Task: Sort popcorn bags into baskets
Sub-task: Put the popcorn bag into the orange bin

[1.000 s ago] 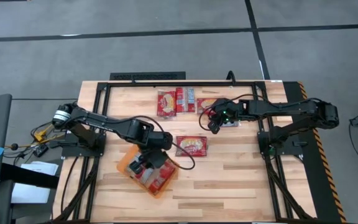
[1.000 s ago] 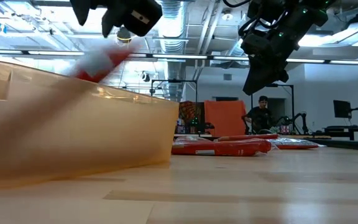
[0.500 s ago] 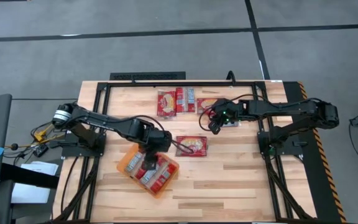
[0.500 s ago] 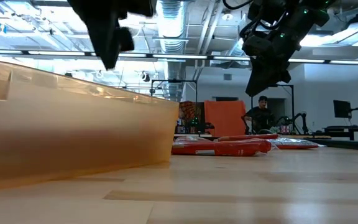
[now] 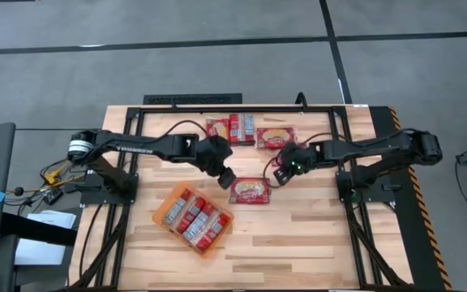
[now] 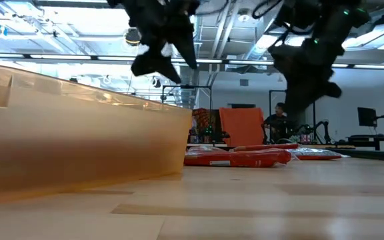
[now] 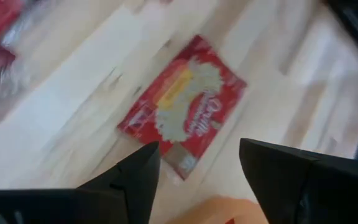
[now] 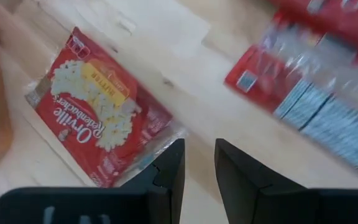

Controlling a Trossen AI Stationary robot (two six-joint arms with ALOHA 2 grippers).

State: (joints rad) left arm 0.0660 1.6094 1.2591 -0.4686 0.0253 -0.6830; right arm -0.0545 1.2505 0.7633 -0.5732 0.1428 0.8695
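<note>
My right gripper should come down at the right edge of the red popcorn bag (image 5: 250, 191) so that my left gripper can pinch it, because the red bag is lying flat on open wood.
One red popcorn bag (image 5: 250, 191) with a yellow-cream panel lies flat on the table's middle; it also shows in the wrist views (image 7: 182, 118) (image 8: 98, 109). My left gripper (image 5: 227, 176) (image 7: 197, 171) hangs open and empty just left of it. My right gripper (image 5: 282, 172) (image 8: 199, 165) hovers just right of it, its fingers a narrow gap apart, holding nothing. The orange basket (image 5: 160, 214) (image 6: 79, 133) sits skewed near the table's near-left part, with several bags (image 5: 197, 224) standing upright inside. More bags (image 5: 229, 130) (image 5: 276, 135) lie flat along the far side.
A black frame (image 5: 233, 100) runs along the table's far edge, and the arm bases stand at the left and right edges. Bare wood lies on the near-right part of the table. In the low view a person (image 6: 282, 120) sits far back in the room.
My left gripper let a red bag drop into the basket, then swung up and away from the basket toward the far right, ending beside the middle bag. My right gripper moved a little toward the near edge, closer to that same bag.
</note>
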